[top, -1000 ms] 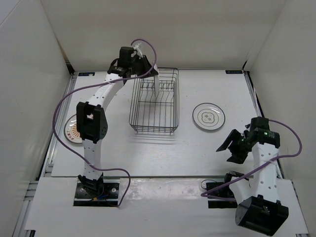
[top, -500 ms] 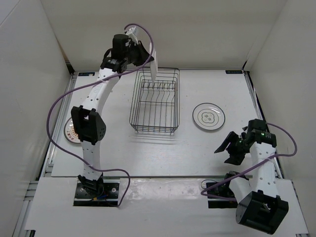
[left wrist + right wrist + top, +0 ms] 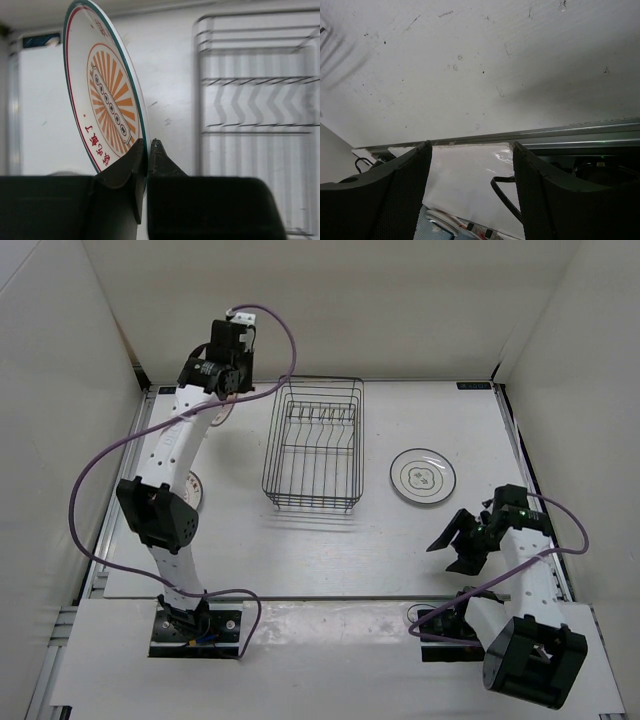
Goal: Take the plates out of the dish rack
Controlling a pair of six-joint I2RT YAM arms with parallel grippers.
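Note:
I keep moving the sunburst plate (image 3: 111, 97) with my left gripper to the other patterned plate (image 3: 194, 490) until it sits on top, because the sunburst plate is clear of the dish rack.
My left gripper (image 3: 148, 142) is shut on the lower rim of a white plate (image 3: 105, 95) with an orange sunburst pattern and holds it upright on edge. In the top view that gripper (image 3: 212, 375) is high over the table's back left corner, left of the dish rack (image 3: 313, 445), and the held plate shows partly just below it. The dark wire rack, also in the left wrist view (image 3: 260, 100), has no plates in its slots. A grey-ringed plate (image 3: 423, 476) lies flat right of the rack. Another patterned plate (image 3: 192, 485) shows partly behind the left arm. My right gripper (image 3: 455, 542) is open and empty.
White walls enclose the table on three sides. The right wrist view looks at the table's near metal edge (image 3: 530, 134), with a black cable (image 3: 505, 195) below it and the open gripper (image 3: 470, 155) over it. A purple cable (image 3: 110, 455) loops off the left arm.
My left gripper lifted the sunburst plate out of the rack and swung it left, to the back left corner. My right gripper sank a little.

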